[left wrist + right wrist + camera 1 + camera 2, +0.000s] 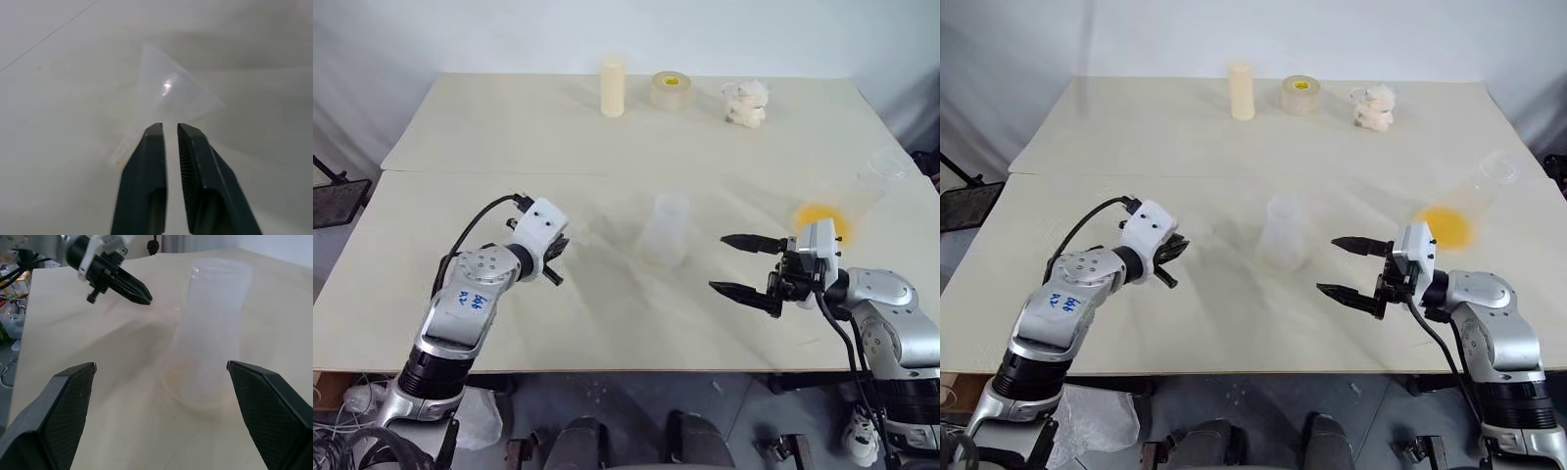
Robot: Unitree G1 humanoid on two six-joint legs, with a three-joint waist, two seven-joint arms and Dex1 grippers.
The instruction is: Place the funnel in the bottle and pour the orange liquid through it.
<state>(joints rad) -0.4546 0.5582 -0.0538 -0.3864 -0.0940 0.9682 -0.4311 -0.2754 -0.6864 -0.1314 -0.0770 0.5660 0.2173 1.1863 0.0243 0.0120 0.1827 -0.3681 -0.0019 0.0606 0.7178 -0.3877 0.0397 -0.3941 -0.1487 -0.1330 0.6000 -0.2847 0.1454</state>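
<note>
The funnel's cone (173, 88) is ahead of my left gripper's nearly closed fingers. I should open that gripper wide and move its fingers around the funnel (156, 110) before I close them.
The clear funnel (171, 93) lies on the table right at my left gripper's (168, 126) fingertips, which are closed to a thin slit over its rim. That gripper (557, 264) sits left of the frosted bottle (666, 230), which stands upright mid-table with its mouth open. In the right wrist view the bottle (212, 333) rises ahead, between the wide-spread fingers. My right gripper (717, 262) is open, level, a little right of the bottle and apart from it. The orange liquid (820, 217) pools in a clear vessel (876, 176) standing upright at the far right.
At the back of the table (607, 323) stand a cream cylinder (613, 86), a yellowish tape roll (671, 90) and a small white toy figure (745, 104). A seam crosses the tabletop behind the bottle.
</note>
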